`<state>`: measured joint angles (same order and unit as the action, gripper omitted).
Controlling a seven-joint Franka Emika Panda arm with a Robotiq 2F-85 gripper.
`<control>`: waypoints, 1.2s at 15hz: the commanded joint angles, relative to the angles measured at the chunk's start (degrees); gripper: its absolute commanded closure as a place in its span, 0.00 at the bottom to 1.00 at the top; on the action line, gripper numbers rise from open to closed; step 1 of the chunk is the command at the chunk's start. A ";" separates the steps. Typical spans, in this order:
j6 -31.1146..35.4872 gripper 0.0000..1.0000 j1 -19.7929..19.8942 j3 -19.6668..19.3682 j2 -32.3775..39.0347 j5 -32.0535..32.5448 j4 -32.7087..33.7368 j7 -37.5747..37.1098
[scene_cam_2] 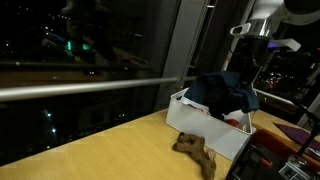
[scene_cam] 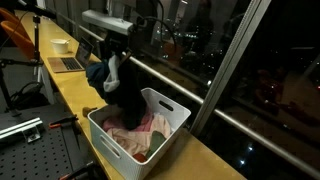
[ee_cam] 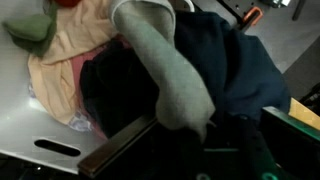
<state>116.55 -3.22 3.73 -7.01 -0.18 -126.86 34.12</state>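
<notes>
The dark bundle point(scene_cam: 129, 98) in the robot's gripper hangs into the basket above the pink clothes, so the robot should put it down next to the brown soft thing point(scene_cam_2: 196, 151) before reaching in.
My gripper point(scene_cam: 114, 47) hangs over a white laundry basket point(scene_cam: 168, 101) on a yellow-topped table and is shut on a bundle of dark clothing point(scene_cam: 117, 86). The bundle is a navy garment point(ee_cam: 238, 62) with a grey sleeve-like piece point(ee_cam: 170, 72) draped over it. It dangles from the fingers and its lower end reaches into the basket. Pink and peach clothes point(scene_cam: 137, 130) lie inside the basket, with a green piece point(ee_cam: 34, 30) at one corner. In an exterior view the gripper point(scene_cam_2: 249, 62) holds the dark bundle point(scene_cam_2: 224, 92) above the basket point(scene_cam_2: 214, 131). The fingertips are buried in fabric in the wrist view.
A brown soft thing point(scene_cam_2: 196, 151) lies on the table beside the basket. Farther along the table are a laptop point(scene_cam: 68, 64) and a pale bowl point(scene_cam: 60, 45). A window with a metal rail point(scene_cam: 180, 75) runs along the table's far side. A perforated metal bench point(scene_cam: 20, 128) stands nearby.
</notes>
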 commanded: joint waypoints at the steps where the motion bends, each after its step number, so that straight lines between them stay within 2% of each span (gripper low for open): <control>1: -3.92 0.95 -5.13 4.08 2.70 -0.99 8.91 -7.62; 7: -8.35 0.95 -12.33 11.90 12.22 3.31 26.92 -22.10; 11: -11.89 0.95 -15.82 13.74 20.46 6.96 38.29 -28.08; 14: -12.55 0.95 -16.80 12.95 23.89 7.51 41.63 -29.45; 18: -10.74 0.95 -13.92 11.23 23.65 3.35 35.63 -29.11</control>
<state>106.72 -18.95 16.05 16.83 6.02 -89.18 5.03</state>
